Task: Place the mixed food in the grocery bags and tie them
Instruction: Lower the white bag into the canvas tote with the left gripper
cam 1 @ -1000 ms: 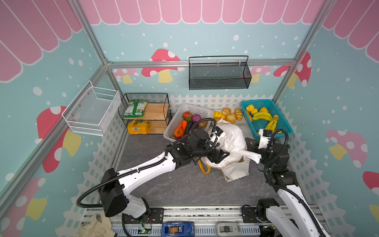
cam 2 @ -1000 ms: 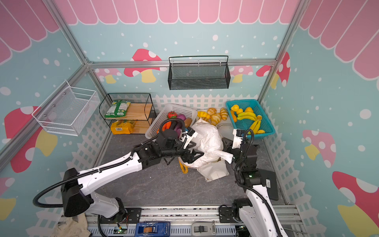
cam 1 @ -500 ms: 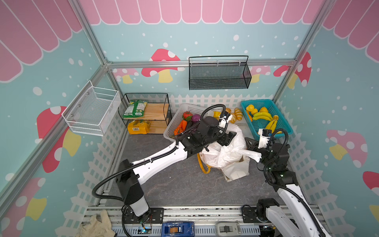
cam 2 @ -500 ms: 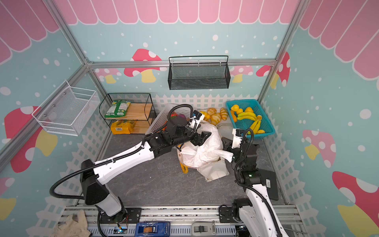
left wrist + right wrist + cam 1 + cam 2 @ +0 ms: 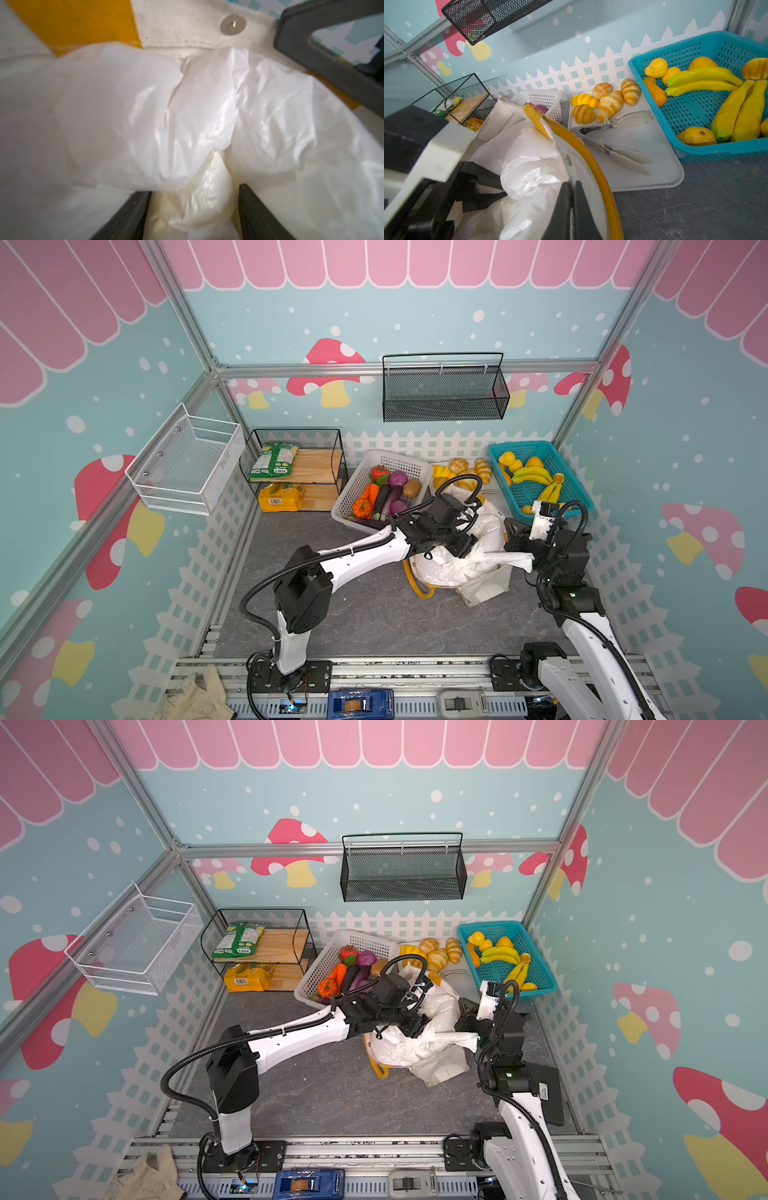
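Observation:
The white bag bulges at the tote's opening (image 5: 482, 550), and only my right gripper is holding the tote's rim (image 5: 413, 565). My left gripper should rise clear and grab the opposite side of the tote's rim.
A crinkly white plastic bag (image 5: 449, 568) (image 5: 399, 1048) sits bunched in the cream canvas tote (image 5: 486, 589) (image 5: 502, 116) with yellow handles (image 5: 583, 149). My left gripper (image 5: 459, 545) (image 5: 415, 1027) (image 5: 193, 187) hangs over the bag's top, jaws apart with a fold of plastic (image 5: 203, 187) lying between them. My right gripper (image 5: 515, 553) (image 5: 467, 1029) (image 5: 572, 185) is shut on the canvas rim of the tote. What the bag holds is hidden. Round yellow and orange toy fruits (image 5: 509, 460) lie in the teal basket.
Behind the bags stand a white basket (image 5: 409, 466) of vegetables, a white tray (image 5: 654, 176) with bread rolls and tongs, and the teal basket (image 5: 577, 493) with bananas. A wire shelf (image 5: 295, 435) with one green and one yellow packet stands back left. Mesh baskets hang on the walls.
My left gripper swung back over the bag, then came down onto its bunched top with the jaws narrowing. The right gripper stayed shut on the tote's rim.

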`<state>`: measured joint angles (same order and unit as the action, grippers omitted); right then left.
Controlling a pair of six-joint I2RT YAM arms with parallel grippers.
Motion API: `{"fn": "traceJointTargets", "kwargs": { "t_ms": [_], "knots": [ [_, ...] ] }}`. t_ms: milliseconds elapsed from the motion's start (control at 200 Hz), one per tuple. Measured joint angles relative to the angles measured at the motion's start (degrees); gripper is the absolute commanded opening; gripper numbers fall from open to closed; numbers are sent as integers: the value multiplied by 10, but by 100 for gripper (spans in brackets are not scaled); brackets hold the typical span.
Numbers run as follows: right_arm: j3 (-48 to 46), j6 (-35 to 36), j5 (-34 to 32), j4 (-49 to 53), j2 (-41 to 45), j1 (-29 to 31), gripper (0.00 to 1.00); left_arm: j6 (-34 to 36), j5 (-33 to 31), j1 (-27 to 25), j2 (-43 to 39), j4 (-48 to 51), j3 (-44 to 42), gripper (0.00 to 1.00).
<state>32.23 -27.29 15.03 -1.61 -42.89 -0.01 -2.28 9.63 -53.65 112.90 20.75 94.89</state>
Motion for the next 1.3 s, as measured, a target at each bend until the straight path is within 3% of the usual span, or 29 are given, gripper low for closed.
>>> {"fn": "traceJointTargets", "kwargs": {
  "t_ms": [265, 505, 670, 861, 1081, 1301],
  "knots": [
    [-22, -20, 30, -36, -10, -26, 0, 19, -5, -12, 88, 23, 86, 69],
    [-29, -20, 31, -50, -11, -27, 0, 10, -18, -14, 83, 27, 87, 81],
    [-32, -19, 33, -56, -12, -27, 0, -5, -30, -16, -6, 6, -3, 86],
    [-37, -19, 33, -61, -13, -30, 0, -38, -70, -17, -176, -48, -131, 86],
    [-37, -19, 38, -68, -19, -30, 0, -159, -144, -18, -354, -79, -330, 70],
    [-44, -20, 48, -88, -26, -30, 0, -257, -166, -14, -354, -68, -413, 55]
  ]
}}
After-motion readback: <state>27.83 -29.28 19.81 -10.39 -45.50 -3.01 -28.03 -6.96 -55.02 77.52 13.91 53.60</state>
